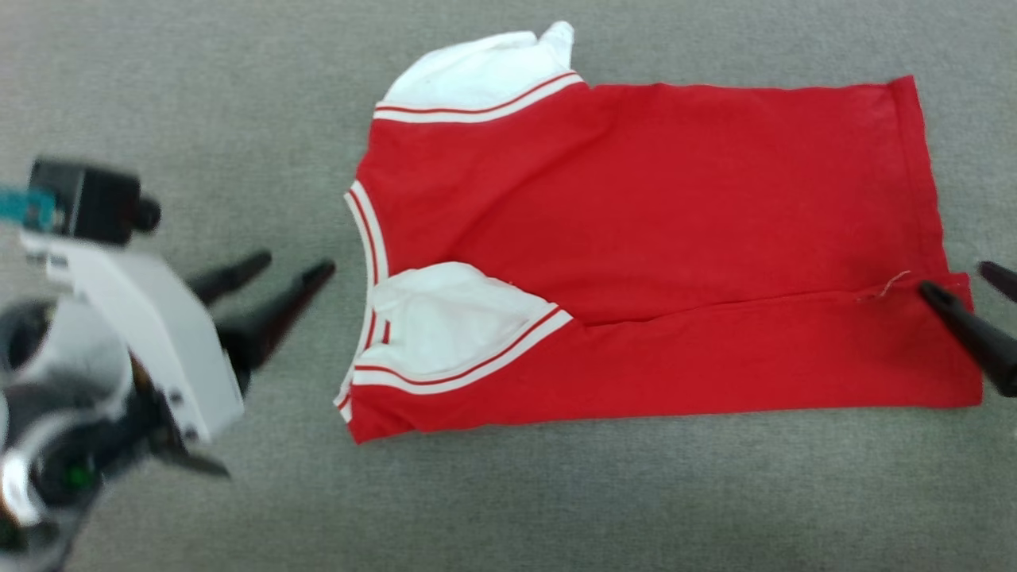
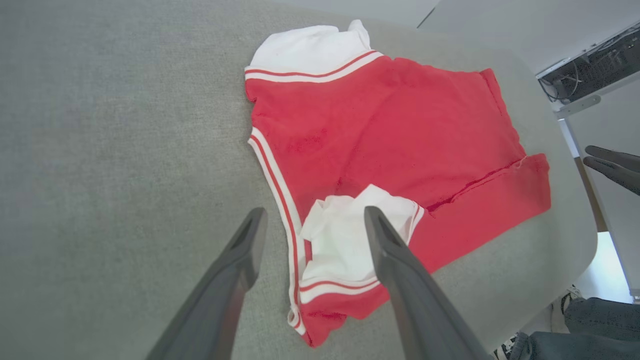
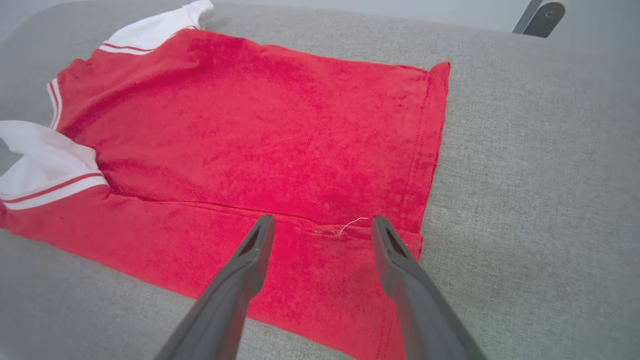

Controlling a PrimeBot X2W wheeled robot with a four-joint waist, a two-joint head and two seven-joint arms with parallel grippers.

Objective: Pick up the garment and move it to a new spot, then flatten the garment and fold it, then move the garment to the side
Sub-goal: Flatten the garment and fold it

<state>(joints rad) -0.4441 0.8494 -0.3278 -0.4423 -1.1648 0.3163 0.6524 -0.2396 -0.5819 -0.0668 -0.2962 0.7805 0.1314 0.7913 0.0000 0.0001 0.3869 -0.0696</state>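
Note:
The far white sleeve is joined to the red body along striped trim (image 1: 484, 113), so the garment's far side (image 1: 591, 124) will fold over with the sleeve when the robot carries it across.
The garment (image 1: 651, 238), a red T-shirt with white sleeves and striped trim, lies flat on the grey table, its near long edge folded over onto the body. One white sleeve (image 1: 445, 318) rests on top of that fold. My left gripper (image 1: 294, 266) is open over bare table just left of the collar, holding nothing; in its wrist view the garment (image 2: 390, 135) lies ahead. My right gripper (image 1: 965, 286) is open at the hem end of the fold, empty. In its wrist view the fingers hover over the garment (image 3: 260, 135).
The grey fabric table (image 1: 199, 95) extends all round the shirt, with its rounded far corner (image 2: 585, 235) beyond the hem. A person's jeans-clad leg (image 2: 595, 310) is off that corner. A shelf with cables (image 2: 590, 65) stands past the table.

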